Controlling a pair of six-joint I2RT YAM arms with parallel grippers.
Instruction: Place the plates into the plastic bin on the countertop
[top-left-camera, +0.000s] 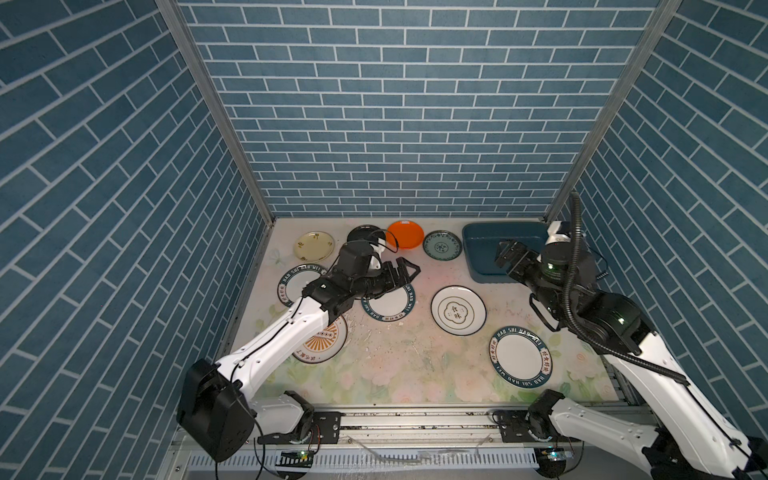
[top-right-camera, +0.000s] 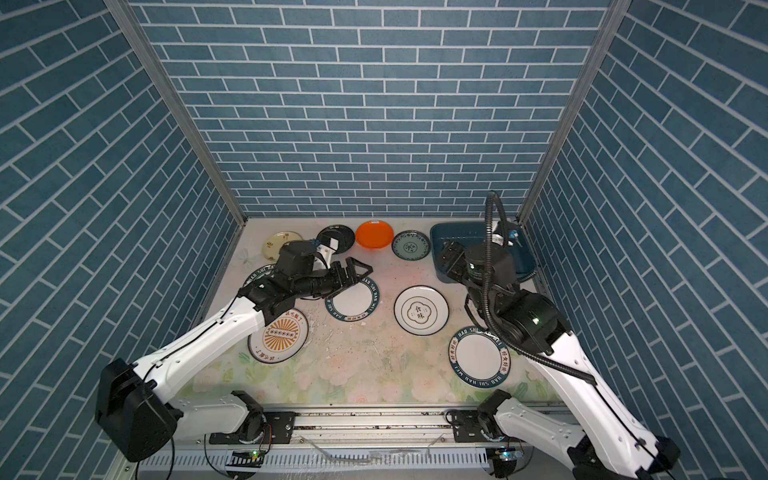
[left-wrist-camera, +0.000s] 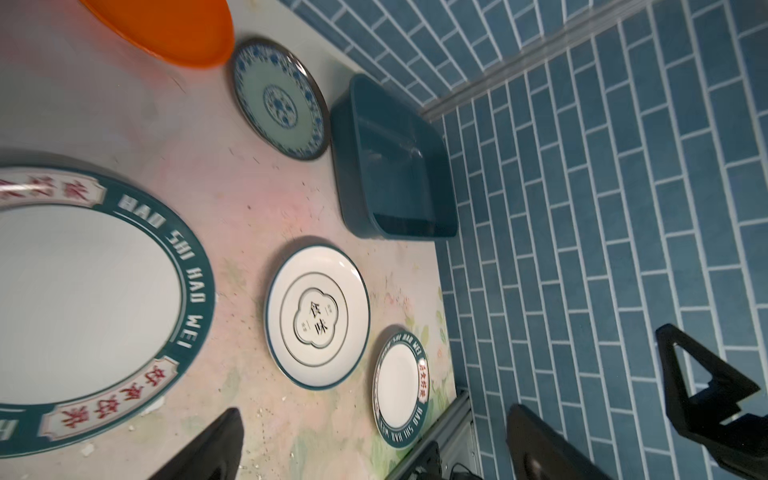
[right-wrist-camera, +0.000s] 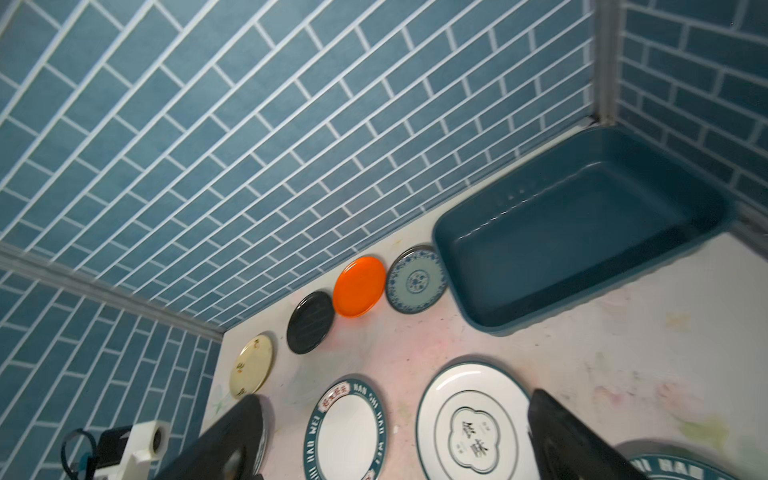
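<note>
The lettered plate (top-left-camera: 520, 357) nearest the rail has clear counter all around it, so my open left gripper should keep going toward that plate's near rim (top-left-camera: 495, 343) until the fingers are on both sides of the rim.
The dark blue-teal plastic bin (top-left-camera: 478, 257) stands empty in the back right corner of the countertop (top-left-camera: 415, 361). Along the back lie cream-yellow (top-left-camera: 314, 246), black (top-left-camera: 363, 233), orange (top-left-camera: 405, 235) and teal-patterned (top-left-camera: 442, 245) plates. Nearer are lettered plates (top-left-camera: 388, 305) (top-left-camera: 520, 356), a third (top-left-camera: 293, 284) partly under the left arm, a ring-and-characters plate (top-left-camera: 458, 309) and a sunburst plate (top-left-camera: 322, 347). My left gripper (top-left-camera: 409, 271) hovers open over the middle lettered plate's far rim. My right gripper (top-left-camera: 500, 254) hangs open above the bin's near end. Neither holds anything.
Blue brick-patterned walls (top-left-camera: 395, 124) close in the back and both sides. A metal rail (top-left-camera: 415, 419) with both arm bases runs along the front edge. White crumbs (top-left-camera: 374, 332) are scattered mid-counter.
</note>
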